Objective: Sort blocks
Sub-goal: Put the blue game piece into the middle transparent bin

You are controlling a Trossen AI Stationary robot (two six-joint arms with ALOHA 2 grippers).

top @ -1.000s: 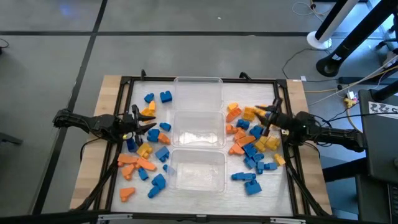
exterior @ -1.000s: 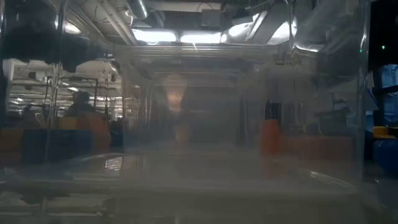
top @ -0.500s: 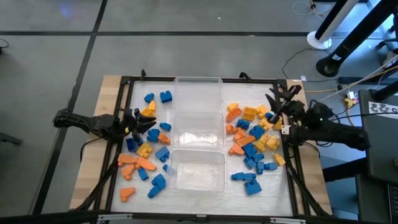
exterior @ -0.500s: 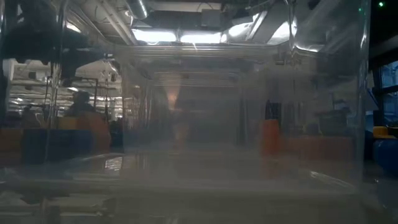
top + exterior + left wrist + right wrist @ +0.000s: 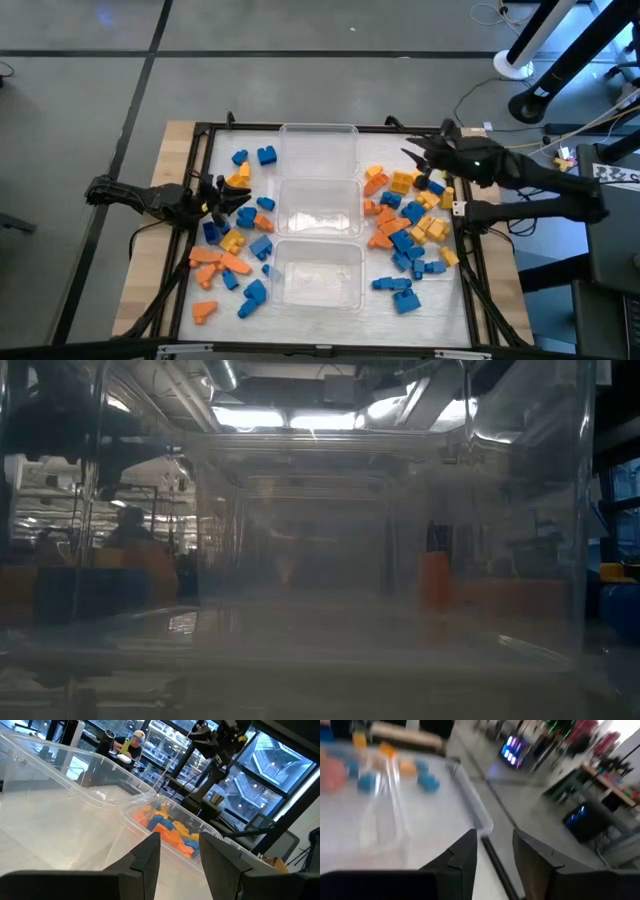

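The blue block (image 5: pixel 391 200) between the yellow and orange blocks is uncovered, and my right gripper is open. My right gripper should turn to point down, then go down until its fingers are on both sides of that block.
Blue, orange and yellow blocks lie in two loose piles on the white table top: a left pile (image 5: pixel 235 245) and a right pile (image 5: pixel 405 225). My left gripper (image 5: pixel 232 197) lies level and low over the left pile, open, with nothing between its fingers (image 5: pixel 150 852). My right gripper (image 5: pixel 412 160) hangs raised above the far part of the right pile, open and empty too, its fingers (image 5: pixel 465 850) pointing toward the tubs. The left wrist view shows the right pile (image 5: pixel 167 827) through a tub wall.
Three clear tubs stand in a row down the table's middle: far (image 5: pixel 318 148), middle (image 5: pixel 318 208) and near (image 5: pixel 318 272). A black frame (image 5: pixel 200 135) rims the table. The low view looks through a tub wall (image 5: pixel 320 560). A person sits in the room beyond (image 5: pixel 135 740).
My right gripper has risen from well above the right pile's blocks and drawn toward the table's far edge, tipping up closer to level. My left gripper has stayed in place and rolled about its own long axis. No block has moved.
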